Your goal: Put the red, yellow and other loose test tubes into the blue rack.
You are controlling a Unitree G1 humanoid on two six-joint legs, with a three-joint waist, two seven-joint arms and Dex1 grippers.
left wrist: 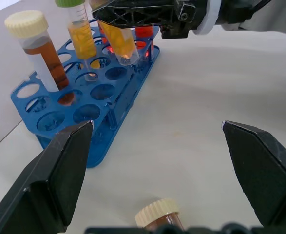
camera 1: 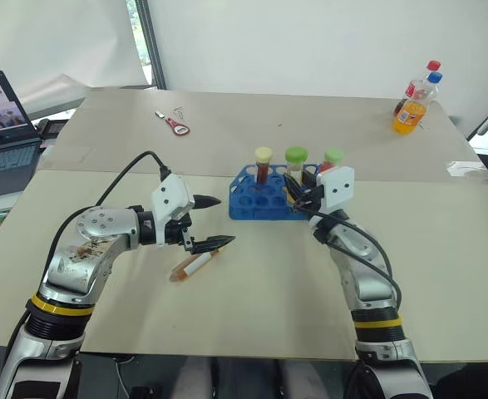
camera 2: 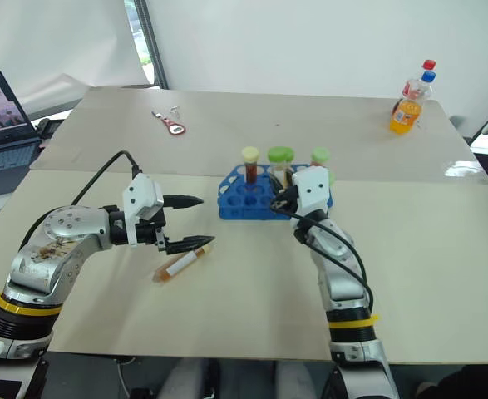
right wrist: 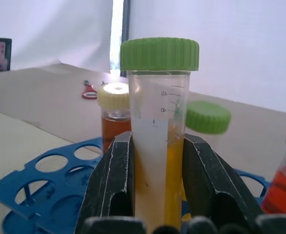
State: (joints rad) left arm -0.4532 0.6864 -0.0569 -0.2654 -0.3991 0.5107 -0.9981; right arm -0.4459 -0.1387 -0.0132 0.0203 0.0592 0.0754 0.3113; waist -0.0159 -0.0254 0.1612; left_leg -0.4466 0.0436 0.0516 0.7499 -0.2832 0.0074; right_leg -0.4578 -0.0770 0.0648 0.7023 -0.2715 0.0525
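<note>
The loose brown test tube (camera 1: 195,264) should keep its cap well above the hole when the robot lowers the tube into the rack, just as its standing twin's cap (camera 1: 263,155) stays above.
The blue rack (camera 1: 252,204) stands mid-table. In it stand a brown test tube with a cream cap (camera 1: 263,169), a yellow one with a green cap (left wrist: 80,36) and an orange-red one with a green cap (camera 1: 332,160). My right gripper (camera 1: 296,193) is shut on another yellow test tube with a green cap (right wrist: 157,141). It holds that tube tilted, its lower end just over the rack's holes (left wrist: 125,53). My left gripper (camera 1: 224,220) is open to the left of the rack. Below it a brown cream-capped test tube (camera 1: 194,266) lies loose on the table.
Two drink bottles (camera 1: 411,110) stand at the far right of the table. A red bottle opener (camera 1: 177,126) lies at the far left. A laptop (camera 1: 2,125) sits off the table's left edge. A seam (camera 1: 102,171) crosses the table behind the rack.
</note>
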